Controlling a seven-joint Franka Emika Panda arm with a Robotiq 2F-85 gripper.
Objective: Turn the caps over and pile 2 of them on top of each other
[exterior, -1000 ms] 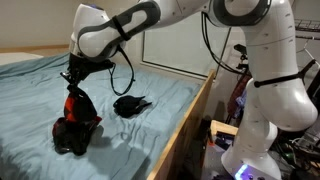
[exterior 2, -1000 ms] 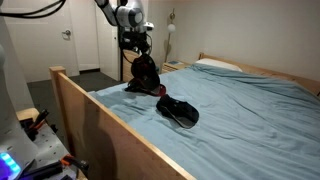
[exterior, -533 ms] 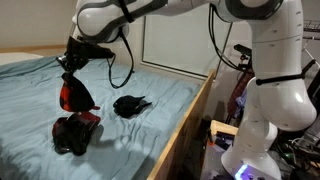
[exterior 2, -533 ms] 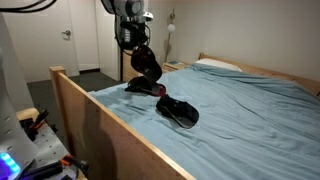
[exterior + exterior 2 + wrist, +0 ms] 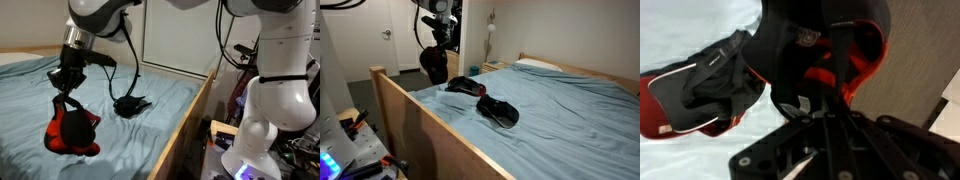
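Observation:
My gripper is to lower the black cap with red lining (image 5: 434,67) next and bring it back over the bed, because it hangs over the bed's edge.
My gripper (image 5: 68,88) is shut on a black cap with red lining (image 5: 70,133) and holds it in the air; it hangs below the fingers. In an exterior view the gripper (image 5: 437,48) holds this cap (image 5: 433,66) above the bed's edge. In the wrist view the gripper (image 5: 830,80) pinches the cap (image 5: 805,35). A second red and black cap (image 5: 466,87) lies on the sheet, also seen in the wrist view (image 5: 695,95). A black cap (image 5: 131,104) lies further along the bed (image 5: 498,110).
The bed has a light blue sheet (image 5: 30,90) and a wooden side board (image 5: 430,125). A pillow (image 5: 535,65) lies at the head end. The robot's white base (image 5: 265,120) stands beside the bed with cables and clutter by it.
The gripper has lifted the cap off the other red and black cap and carried it up and sideways. The two caps on the sheet have not moved.

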